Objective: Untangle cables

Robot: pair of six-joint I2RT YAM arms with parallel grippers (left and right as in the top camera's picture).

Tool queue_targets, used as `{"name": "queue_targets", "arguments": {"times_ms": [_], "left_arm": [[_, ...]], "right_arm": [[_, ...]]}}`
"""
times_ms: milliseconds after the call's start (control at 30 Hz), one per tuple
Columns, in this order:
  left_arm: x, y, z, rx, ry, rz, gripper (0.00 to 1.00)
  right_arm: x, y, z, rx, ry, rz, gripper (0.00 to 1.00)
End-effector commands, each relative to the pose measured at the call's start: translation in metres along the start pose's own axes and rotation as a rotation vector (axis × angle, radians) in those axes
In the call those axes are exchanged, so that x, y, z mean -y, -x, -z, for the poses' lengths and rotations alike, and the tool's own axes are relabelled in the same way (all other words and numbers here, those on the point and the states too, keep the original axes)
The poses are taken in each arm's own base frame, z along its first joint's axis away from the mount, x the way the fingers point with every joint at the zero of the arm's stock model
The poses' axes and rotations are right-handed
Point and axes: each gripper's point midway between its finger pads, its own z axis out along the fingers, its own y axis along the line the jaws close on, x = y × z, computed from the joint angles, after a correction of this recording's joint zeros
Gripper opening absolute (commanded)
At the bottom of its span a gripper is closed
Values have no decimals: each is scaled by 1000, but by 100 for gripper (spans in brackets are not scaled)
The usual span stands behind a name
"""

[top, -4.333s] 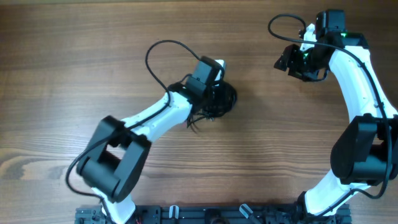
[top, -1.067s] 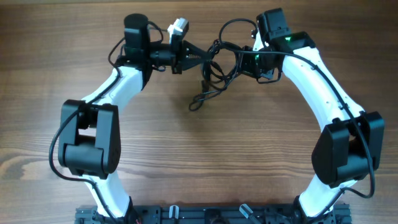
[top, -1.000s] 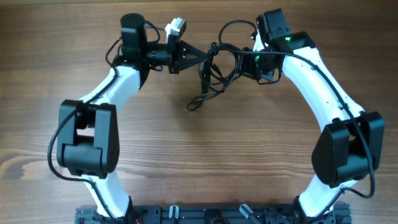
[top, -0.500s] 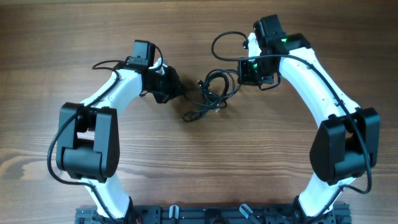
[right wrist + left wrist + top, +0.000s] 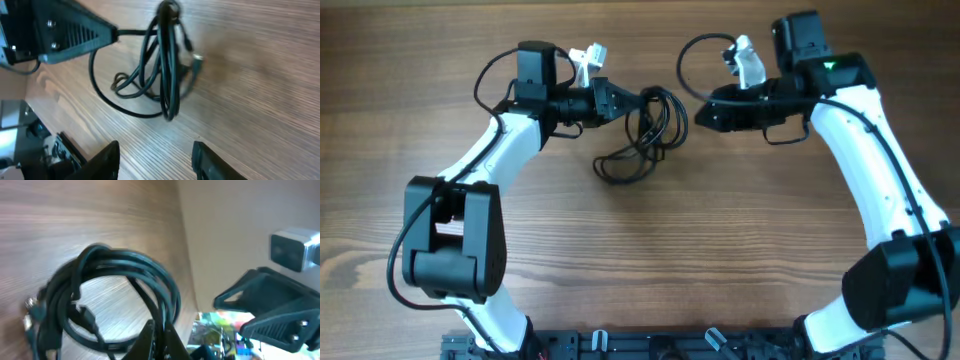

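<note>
The loops hang bunched from the robot's left gripper. The left gripper should keep them still while the right gripper grasps the coil's top and spreads the loops apart.
The cables are a bundle of thin black cords in loops at the table's upper middle, with one loose loop trailing down-left. My left gripper is shut on a strand at the bundle's top left and holds the loops up; in the left wrist view the coil hangs from the closed jaws. My right gripper is open and empty, just right of the bundle. In the right wrist view the cables stand ahead of the spread fingers.
The wooden table lies around the bundle. The thicker black robot wires loop above each arm. A black rail runs along the front edge.
The left gripper has lifted the bundle up and left in its closed jaws. The right gripper has let go, pulled back to the right and stands open.
</note>
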Motion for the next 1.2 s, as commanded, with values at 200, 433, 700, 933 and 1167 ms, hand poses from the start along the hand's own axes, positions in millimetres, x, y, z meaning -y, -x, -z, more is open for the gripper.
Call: {"name": "queue_targets", "arguments": {"times_ms": [200,433,700,933,1167], "left_arm": [[-46,-8,13,71,283,288,4],[-74,-12,23,129,437,399,4],[-74,-20,22,106,437,455,4],[-3,-6,5,4,55,410,4],[14,-1,5,-12,-24,391,4]], "right_arm": [[-26,3,-54,55,-186,-249,44],[-37,-21,-102,-50,-196,-330,34],[-45,-15,-120,-59,-115,-349,41],[-61,-10,-127,-35,-86,-349,37],[-59,-2,-127,4,-92,-334,33]]}}
